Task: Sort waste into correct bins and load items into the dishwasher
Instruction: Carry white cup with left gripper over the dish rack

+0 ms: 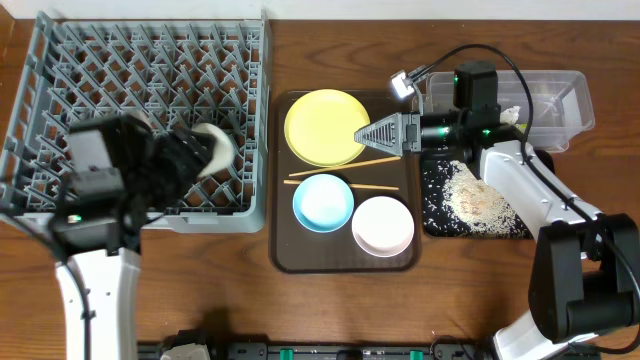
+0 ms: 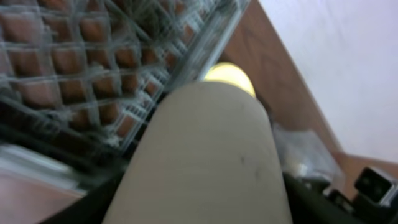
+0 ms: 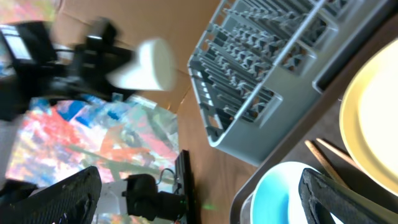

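The small white cup is on its side in my left gripper above the rack's pegs, so I should turn the cup on end and lower it into the rack's near corner.
My left gripper is shut on the small white cup, held on its side over the near right part of the grey dish rack. In the left wrist view the cup fills the space between my dark fingers, with the rack behind. My right gripper stands open over the right edge of the yellow-green plate. Its wrist view shows nothing between the fingers, with the light blue bowl and plate below. The blue bowl and white bowl sit below the plate.
The dishes rest on a brown serving tray with two chopsticks across it. The black tray, on the right, holds scattered rice. A clear tub stands behind it. Bare wood table lies in front.
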`<action>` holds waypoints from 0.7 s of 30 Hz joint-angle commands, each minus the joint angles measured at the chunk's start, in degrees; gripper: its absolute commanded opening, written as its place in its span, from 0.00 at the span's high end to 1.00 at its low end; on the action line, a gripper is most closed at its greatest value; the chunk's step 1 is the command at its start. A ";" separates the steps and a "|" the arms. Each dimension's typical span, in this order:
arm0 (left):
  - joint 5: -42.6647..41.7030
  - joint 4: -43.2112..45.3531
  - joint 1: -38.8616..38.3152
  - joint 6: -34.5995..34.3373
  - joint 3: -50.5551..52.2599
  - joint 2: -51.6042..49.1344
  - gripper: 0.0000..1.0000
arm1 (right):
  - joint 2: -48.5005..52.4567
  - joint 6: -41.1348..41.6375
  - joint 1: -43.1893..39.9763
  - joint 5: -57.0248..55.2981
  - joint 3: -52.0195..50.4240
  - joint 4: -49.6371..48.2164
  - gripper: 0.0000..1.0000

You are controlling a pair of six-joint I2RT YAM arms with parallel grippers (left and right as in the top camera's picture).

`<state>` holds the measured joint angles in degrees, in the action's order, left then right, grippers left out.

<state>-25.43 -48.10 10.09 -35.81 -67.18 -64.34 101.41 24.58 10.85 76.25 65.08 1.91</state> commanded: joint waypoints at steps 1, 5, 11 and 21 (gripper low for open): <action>13.35 -6.73 -1.27 8.83 -7.34 -2.45 0.64 | -0.02 -0.31 1.05 -4.35 0.26 2.32 0.01; 15.45 -10.32 -4.20 10.60 -7.96 -6.47 0.65 | -0.02 -3.06 3.43 -14.64 0.26 11.06 0.01; 18.73 -13.60 -9.75 11.67 -7.96 -15.28 0.65 | -1.68 -3.91 7.91 -35.47 0.55 22.82 0.01; 25.55 -15.06 -13.03 11.76 -7.96 -21.81 0.65 | -18.99 -9.97 10.75 -64.61 7.56 37.16 0.01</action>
<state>-3.86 -62.92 -2.85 -25.04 -74.94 -85.10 87.83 18.24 21.39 24.21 68.60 37.69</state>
